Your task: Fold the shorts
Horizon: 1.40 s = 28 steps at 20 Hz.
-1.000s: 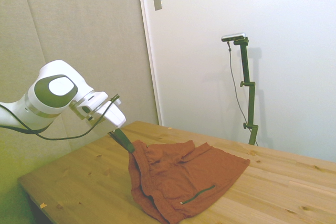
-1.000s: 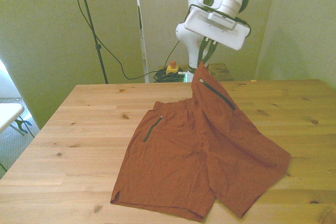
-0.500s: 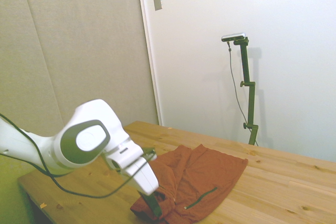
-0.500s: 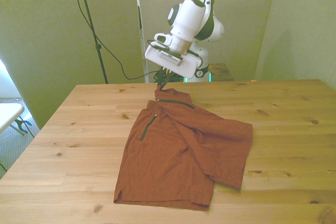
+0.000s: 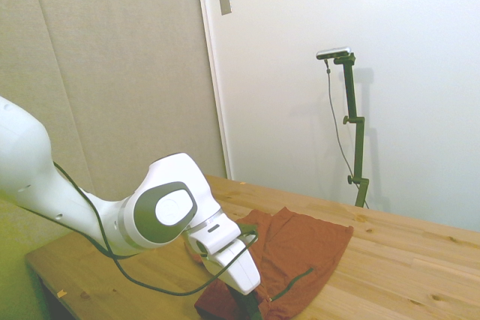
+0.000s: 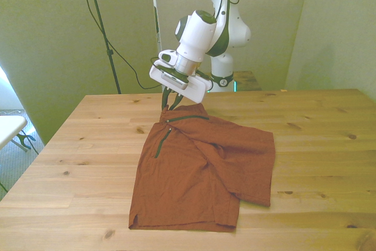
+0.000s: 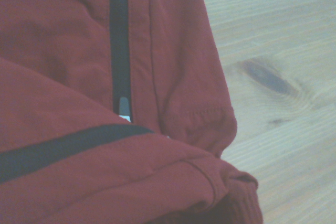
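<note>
The shorts' upper leg [image 6: 249, 158] lies loosely crooked over the lower leg [image 6: 220, 173], so the upper leg will swing across the still lower leg when I carry the upper leg's raised edge.
The rust-orange shorts [image 6: 200, 168] lie on the wooden table [image 6: 88, 145], one half folded over the other toward the front view's left. Two dark green pocket lines [image 6: 160, 145] show near the waistband corner. My gripper [image 6: 170, 106] hangs just above that corner at the far end of the shorts, its two dark fingers [image 6: 165, 99] standing apart, open, with no cloth between them. In the side view the shorts [image 5: 304, 245] lie beyond my gripper [image 5: 246, 308], which sits low at the picture's bottom edge. The wrist view shows the shorts [image 7: 63, 51] and a pocket line [image 7: 119, 51] from close by.
Bare wood [image 6: 329, 121] lies to the front view's right of the shorts and along the near edge. A black stand with a cable [image 6: 103, 33] rises behind the table's far left corner.
My gripper carried the waistband corner across to the front view's left and down, laying one half over the other. The fingers that held the cloth now stand apart.
</note>
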Motion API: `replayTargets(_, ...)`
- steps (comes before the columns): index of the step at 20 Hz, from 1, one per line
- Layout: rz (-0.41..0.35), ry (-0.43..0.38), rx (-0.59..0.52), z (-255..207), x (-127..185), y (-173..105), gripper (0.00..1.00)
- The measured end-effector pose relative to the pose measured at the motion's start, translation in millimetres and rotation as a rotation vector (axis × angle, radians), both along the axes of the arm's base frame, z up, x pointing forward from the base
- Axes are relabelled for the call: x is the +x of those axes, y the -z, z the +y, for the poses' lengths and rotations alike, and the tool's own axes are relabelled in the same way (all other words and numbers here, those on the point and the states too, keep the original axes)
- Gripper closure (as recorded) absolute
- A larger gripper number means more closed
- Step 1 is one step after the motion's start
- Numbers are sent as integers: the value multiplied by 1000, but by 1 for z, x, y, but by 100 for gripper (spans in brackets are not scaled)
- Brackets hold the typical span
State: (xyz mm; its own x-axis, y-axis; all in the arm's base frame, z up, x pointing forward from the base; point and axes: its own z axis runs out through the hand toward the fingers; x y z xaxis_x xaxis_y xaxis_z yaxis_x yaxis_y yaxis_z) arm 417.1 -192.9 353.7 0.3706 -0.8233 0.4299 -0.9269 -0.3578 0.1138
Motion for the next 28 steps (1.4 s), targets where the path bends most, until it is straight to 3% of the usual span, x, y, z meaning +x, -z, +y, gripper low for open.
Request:
replayTargets(13,-4,45,-20,-19,3,-18,0)
replayTargets(16,-33,49,-40,-25,3,-45,0)
replayTargets(19,-93,38,-74,-27,4,-96,0)
replayTargets(23,-137,-66,-121,21,14,-144,0)
replayTargets(28,-108,-269,-180,134,32,-151,0)
